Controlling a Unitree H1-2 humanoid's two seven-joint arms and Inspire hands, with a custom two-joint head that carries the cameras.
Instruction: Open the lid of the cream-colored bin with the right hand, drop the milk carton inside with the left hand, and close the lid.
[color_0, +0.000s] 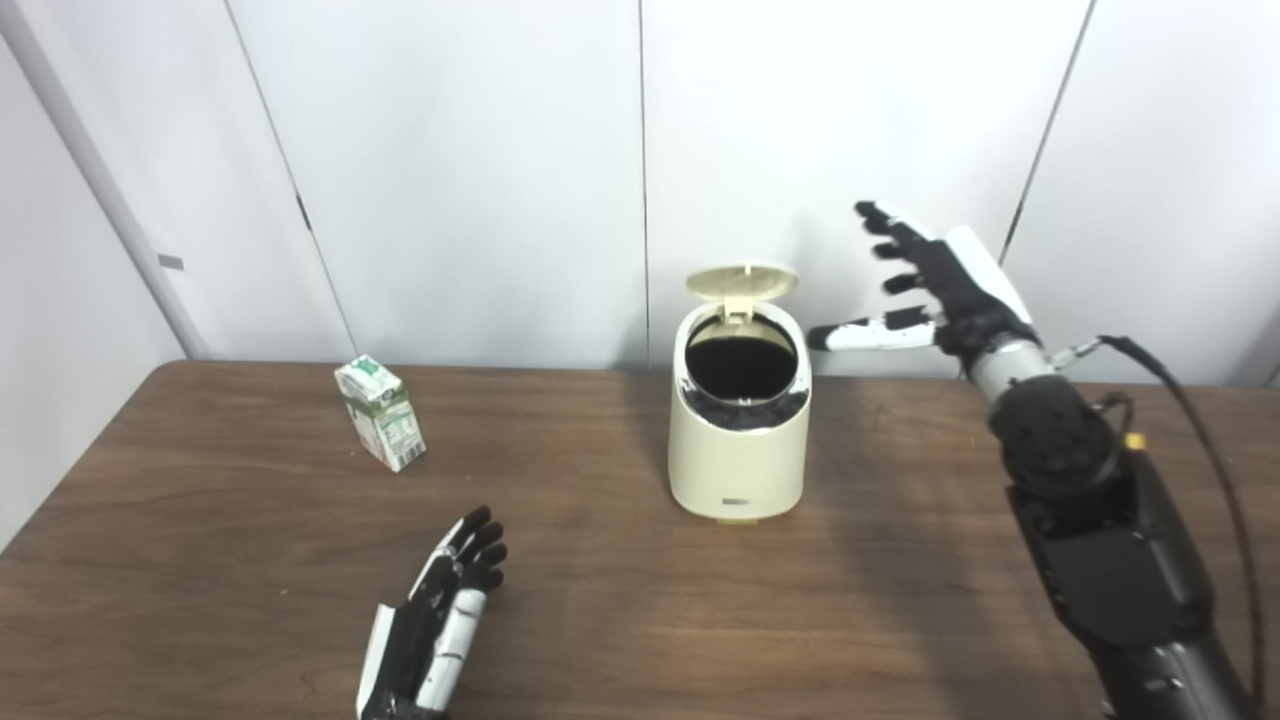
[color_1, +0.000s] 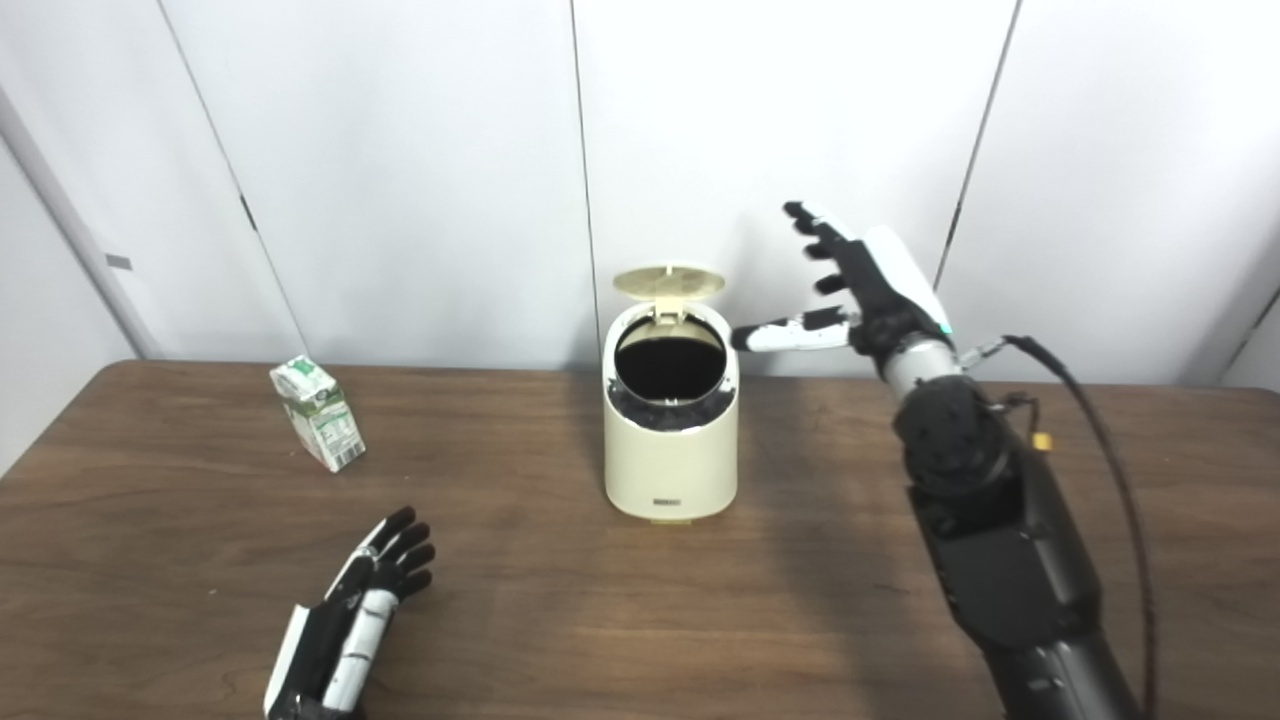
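Observation:
The bin's dark opening (color_0: 741, 365) is wider than the milk carton (color_0: 381, 414), so the carton will slip fully below the bin's rim when I drop it.
The cream-colored bin (color_0: 738, 450) stands mid-table with its round lid (color_0: 742, 281) tipped up at the back, showing a dark inside. My right hand (color_0: 935, 285) hangs open in the air just right of the bin's top, thumb pointing toward the rim, touching nothing. A small green-and-white milk carton (color_0: 381, 412) stands upright on the table to the bin's left. My left hand (color_0: 445, 610) rests open near the front edge, below and right of the carton and well apart from it.
The brown wooden table (color_0: 620, 600) runs to a white panelled wall (color_0: 450, 150) close behind the bin. A black cable (color_0: 1200, 430) loops off my right forearm.

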